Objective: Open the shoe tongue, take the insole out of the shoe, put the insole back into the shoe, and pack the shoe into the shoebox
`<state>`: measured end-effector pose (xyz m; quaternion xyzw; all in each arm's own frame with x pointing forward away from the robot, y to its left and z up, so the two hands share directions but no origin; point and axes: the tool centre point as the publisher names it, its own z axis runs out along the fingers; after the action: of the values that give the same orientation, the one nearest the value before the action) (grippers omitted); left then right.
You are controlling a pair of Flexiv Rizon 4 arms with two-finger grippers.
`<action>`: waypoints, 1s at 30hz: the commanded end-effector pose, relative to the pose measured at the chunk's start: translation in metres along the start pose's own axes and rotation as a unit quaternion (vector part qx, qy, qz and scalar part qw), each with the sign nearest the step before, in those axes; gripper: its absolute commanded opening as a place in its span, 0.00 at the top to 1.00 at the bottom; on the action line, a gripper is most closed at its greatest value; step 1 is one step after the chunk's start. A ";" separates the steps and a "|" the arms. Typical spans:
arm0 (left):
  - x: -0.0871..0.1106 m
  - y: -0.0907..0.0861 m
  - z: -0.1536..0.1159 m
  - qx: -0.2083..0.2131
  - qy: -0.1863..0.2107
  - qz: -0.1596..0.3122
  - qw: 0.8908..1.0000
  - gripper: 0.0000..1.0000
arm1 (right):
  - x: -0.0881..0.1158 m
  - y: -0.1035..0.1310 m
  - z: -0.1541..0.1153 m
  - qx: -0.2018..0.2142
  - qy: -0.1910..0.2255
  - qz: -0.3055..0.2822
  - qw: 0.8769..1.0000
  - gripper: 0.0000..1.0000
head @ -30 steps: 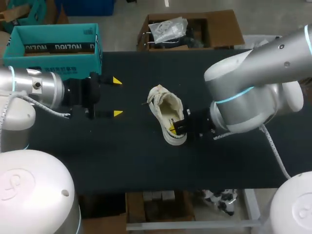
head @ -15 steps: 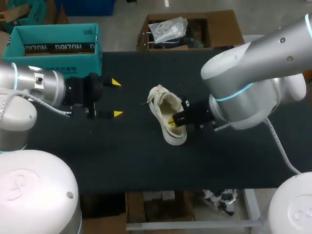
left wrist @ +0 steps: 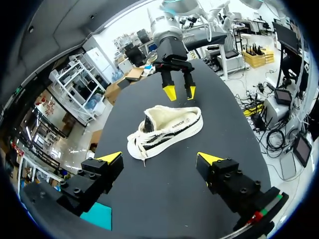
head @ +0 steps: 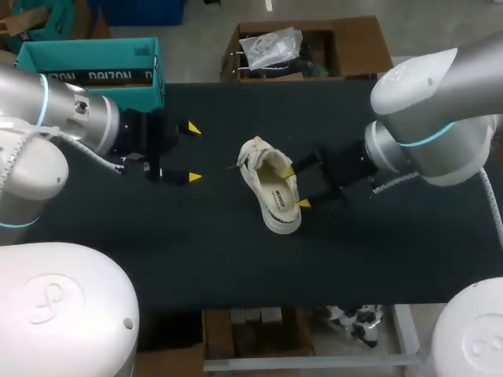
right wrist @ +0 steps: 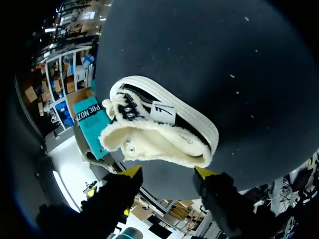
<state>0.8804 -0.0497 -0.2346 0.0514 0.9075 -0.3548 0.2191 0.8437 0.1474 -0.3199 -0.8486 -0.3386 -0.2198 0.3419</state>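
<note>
I expect the insole [head: 279, 198] to stay inside and come along when I lift the shoe by its collar, since it lies flat between the shoe's raised sides [head: 258, 187].
A cream low sneaker [head: 271, 184] lies in the middle of the black table, toe toward the back edge, its fleecy opening wide and a pale printed insole [head: 277, 196] showing inside. My right gripper [head: 295, 188] stands open at the shoe's right side, yellow tips just at the collar, holding nothing. In the right wrist view the shoe [right wrist: 159, 132] lies just ahead of that gripper [right wrist: 168, 172]. My left gripper [head: 192, 153] is open, well left of the shoe. In its own view the gripper [left wrist: 159, 158] faces the shoe [left wrist: 164, 132]. The teal shoebox [head: 94, 71] sits at the far left.
The black table [head: 236, 259] has bare surface in front of the shoe and to both sides of it. The shoebox's open side faces up, behind my left arm.
My right gripper has opened and pulled back to the right, out of the shoe's opening. My left arm has shifted slightly toward the shoe. The shoe has stayed in place.
</note>
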 end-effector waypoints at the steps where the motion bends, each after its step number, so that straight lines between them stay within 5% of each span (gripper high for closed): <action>1: -0.017 -0.010 0.031 -0.080 0.061 -0.152 0.983 0.00 | -0.003 0.004 -0.015 0.019 0.005 -0.046 0.999 0.00; 6: -0.019 -0.008 0.063 -0.189 0.121 -0.295 0.929 0.00 | -0.014 0.015 -0.046 0.020 0.008 -0.124 0.992 0.00; 7: -0.016 -0.009 0.067 -0.217 0.114 -0.298 0.922 0.00 | -0.016 0.015 -0.052 0.036 0.005 -0.158 0.987 0.00; 8: -0.011 -0.011 0.073 -0.300 0.066 -0.255 0.917 0.00 | -0.018 0.016 -0.060 0.043 -0.009 -0.187 0.981 0.00; 11: -0.011 -0.011 0.073 -0.300 0.066 -0.255 0.917 0.00 | -0.025 0.018 -0.079 0.130 -0.118 -0.330 0.928 0.00; 23: -0.011 -0.011 0.073 -0.300 0.066 -0.255 0.917 0.00 | -0.025 0.018 -0.079 0.130 -0.118 -0.330 0.928 0.00; 24: -0.009 -0.015 0.078 -0.321 0.081 -0.299 0.895 0.00 | -0.025 0.018 -0.079 0.130 -0.118 -0.330 0.928 0.00; 25: -0.003 -0.020 0.083 -0.333 0.081 -0.311 0.887 0.00 | -0.025 0.018 -0.079 0.130 -0.118 -0.330 0.928 0.00; 30: 0.013 -0.029 0.111 -0.404 0.089 -0.444 0.795 0.00 | -0.041 0.034 -0.089 0.139 -0.126 -0.412 0.892 0.00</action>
<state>0.8961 -0.1286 -0.2800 -0.2897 0.9303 -0.2208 0.0438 0.8262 0.0593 -0.2990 -0.6251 -0.7047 -0.1943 0.2738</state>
